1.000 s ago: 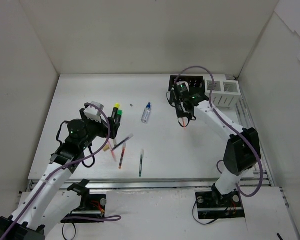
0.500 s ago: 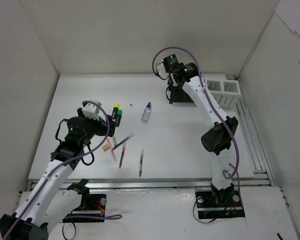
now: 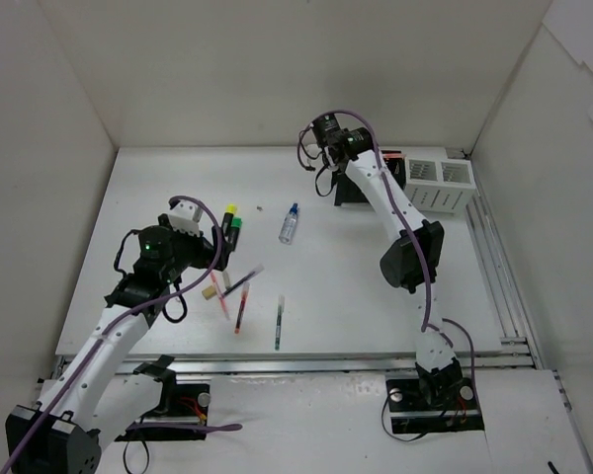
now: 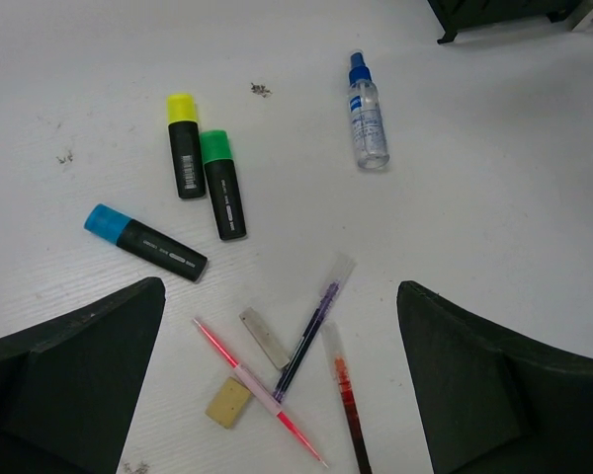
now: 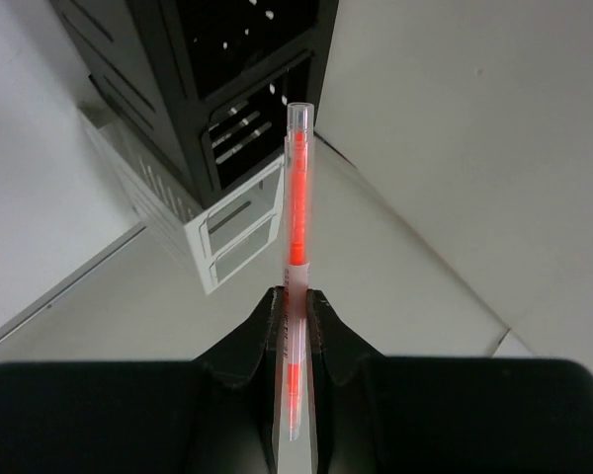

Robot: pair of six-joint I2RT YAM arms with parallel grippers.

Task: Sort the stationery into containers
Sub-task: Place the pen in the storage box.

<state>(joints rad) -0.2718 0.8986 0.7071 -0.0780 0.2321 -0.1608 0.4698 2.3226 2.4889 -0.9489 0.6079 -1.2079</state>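
I should keep lowering the pen into the organiser with my right gripper and let go of it there, because the orange pen's loose end [image 5: 298,133] reaches over the black organiser's open top [image 3: 394,170].
My right gripper [image 5: 295,301] is shut on an orange pen [image 5: 296,217], held in the air; the black organiser [image 5: 237,69] and a white bin [image 5: 232,227] lie beyond the pen's tip. In the top view this gripper [image 3: 336,138] is at the back by the organiser [image 3: 353,193]. My left gripper [image 4: 277,395] is open and empty above a pink pen [image 4: 257,390], a purple pen [image 4: 313,326], a red pen [image 4: 344,395], a white eraser [image 4: 265,338] and a tan eraser [image 4: 228,402]. Yellow [image 4: 185,146], green [image 4: 221,185] and blue [image 4: 145,242] highlighters and the bottle [image 4: 367,110] lie farther out.
A white bin stands right of the organiser by the right wall. A green pen [image 3: 279,322] lies alone near the table's front. The bottle [image 3: 290,223] lies mid-table. Walls close in the left, back and right sides.
My right arm has lifted the orange pen from mid-table and swung it back to the organiser. My left gripper has shifted slightly away from the pens.
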